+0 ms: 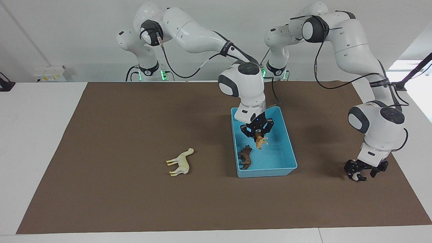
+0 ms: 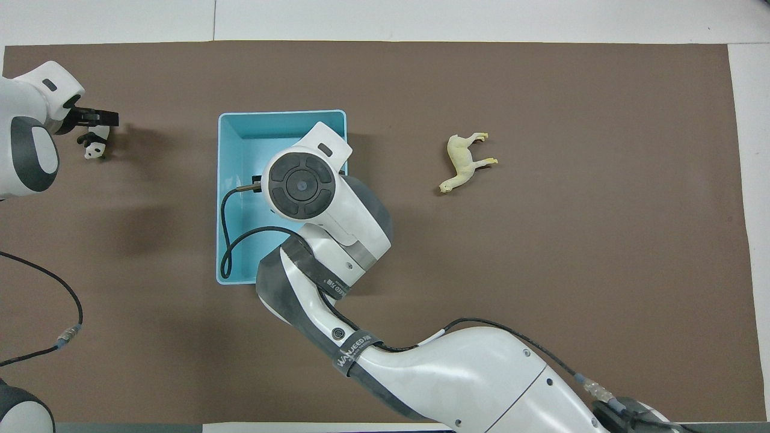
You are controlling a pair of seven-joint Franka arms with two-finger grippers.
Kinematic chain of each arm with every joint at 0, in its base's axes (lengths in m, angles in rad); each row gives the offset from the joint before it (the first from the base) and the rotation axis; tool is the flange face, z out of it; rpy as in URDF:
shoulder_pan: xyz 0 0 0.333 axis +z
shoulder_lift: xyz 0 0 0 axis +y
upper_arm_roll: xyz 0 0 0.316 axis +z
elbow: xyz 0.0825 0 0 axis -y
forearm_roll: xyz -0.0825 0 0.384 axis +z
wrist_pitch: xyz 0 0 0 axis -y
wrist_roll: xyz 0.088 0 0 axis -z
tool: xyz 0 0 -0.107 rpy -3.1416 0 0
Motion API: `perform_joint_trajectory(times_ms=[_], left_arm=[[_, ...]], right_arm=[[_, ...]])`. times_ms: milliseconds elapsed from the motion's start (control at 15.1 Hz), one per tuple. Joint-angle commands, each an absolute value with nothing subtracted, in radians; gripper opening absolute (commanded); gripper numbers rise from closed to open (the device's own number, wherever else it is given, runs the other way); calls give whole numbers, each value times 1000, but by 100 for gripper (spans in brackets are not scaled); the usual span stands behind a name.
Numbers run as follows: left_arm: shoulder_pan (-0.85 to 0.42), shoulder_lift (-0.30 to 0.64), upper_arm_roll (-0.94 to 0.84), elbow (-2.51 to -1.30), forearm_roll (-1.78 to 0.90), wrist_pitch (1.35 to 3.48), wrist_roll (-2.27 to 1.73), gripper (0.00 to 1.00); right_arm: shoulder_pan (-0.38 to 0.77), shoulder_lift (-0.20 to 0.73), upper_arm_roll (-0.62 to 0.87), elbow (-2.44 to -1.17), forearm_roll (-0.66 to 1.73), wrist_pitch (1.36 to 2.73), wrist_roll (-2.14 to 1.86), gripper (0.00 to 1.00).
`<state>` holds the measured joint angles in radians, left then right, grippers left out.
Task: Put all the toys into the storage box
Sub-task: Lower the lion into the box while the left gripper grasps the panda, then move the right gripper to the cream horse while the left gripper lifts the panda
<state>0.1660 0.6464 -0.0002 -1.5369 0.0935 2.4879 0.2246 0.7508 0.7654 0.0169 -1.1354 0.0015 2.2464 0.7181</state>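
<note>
Next, my right gripper drops the leopard and moves out of the way before my left gripper brings in the panda (image 2: 95, 149), because my right gripper is blocking the space over the storage box (image 1: 274, 150).
The light blue storage box (image 1: 289, 152) stands mid-table; it also shows in the overhead view (image 2: 231, 180). My right gripper (image 1: 258, 135) is over the box, shut on the orange spotted leopard (image 1: 260, 141), which hangs above the box floor. The brown lion (image 1: 245, 157) lies in the box at the end farther from the robots. In the overhead view the right arm hides both. The cream-white horse (image 1: 180, 162) (image 2: 462, 161) lies on its side toward the right arm's end. My left gripper (image 1: 358, 173) (image 2: 93, 129) is low at the black-and-white panda (image 1: 354, 176) (image 2: 93, 147), toward the left arm's end.
A brown mat (image 1: 135, 128) covers the table, with white tabletop (image 1: 33, 135) around it. The right arm's cable (image 2: 231, 240) loops over the box.
</note>
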Motion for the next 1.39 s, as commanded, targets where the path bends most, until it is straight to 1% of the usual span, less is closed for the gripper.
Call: perform_joint_trajectory(times_ms=[0, 66, 133, 199, 265, 331, 464, 530, 729, 796, 928, 1061, 1193, 1326], left_arm=[[178, 632, -5, -1600, 92, 2537, 241, 100], [178, 627, -5, -1612, 92, 2546, 241, 100], [176, 626, -5, -1615, 92, 2546, 239, 96], [173, 626, -3, -1615, 92, 2546, 238, 90], [172, 626, -3, -1618, 92, 2545, 238, 80], [175, 624, -3, -1618, 92, 2542, 236, 66], [172, 624, -3, -1609, 91, 2528, 236, 39], [170, 624, -3, -1606, 91, 2517, 232, 34], [167, 626, -3, -1582, 89, 2488, 226, 33], [166, 629, -3, -1557, 87, 2458, 216, 31], [150, 635, -3, -1522, 89, 2396, 160, 27], [112, 638, -3, -1447, 92, 2292, 89, 27], [78, 634, -2, -1364, 95, 2148, 7, 27], [25, 620, -2, -1298, 92, 1990, -114, 27]], right_arm=[[758, 765, 12, -1108, 6, 2202, 799, 100], [758, 765, 11, -1100, 5, 2157, 820, 100], [755, 762, 9, -1098, 5, 2125, 840, 100], [755, 747, 3, -1098, 5, 2090, 859, 100], [741, 720, -3, -1098, 5, 2044, 870, 100], [730, 698, -24, -1098, 5, 2010, 868, 100], [684, 670, -67, -1098, 6, 1994, 862, 100], [631, 654, -66, -1098, 6, 1993, 850, 100], [530, 646, -72, -1112, 3, 1979, 734, 100], [485, 646, -72, -1127, -1, 1968, 691, 100], [427, 632, -72, -1196, 1, 1989, 487, 100], [371, 600, -69, -1288, 2, 2060, 355, 100], [368, 592, -69, -1398, 2, 2170, 301, 100], [367, 592, -68, -1477, 2, 2241, 228, 100]])
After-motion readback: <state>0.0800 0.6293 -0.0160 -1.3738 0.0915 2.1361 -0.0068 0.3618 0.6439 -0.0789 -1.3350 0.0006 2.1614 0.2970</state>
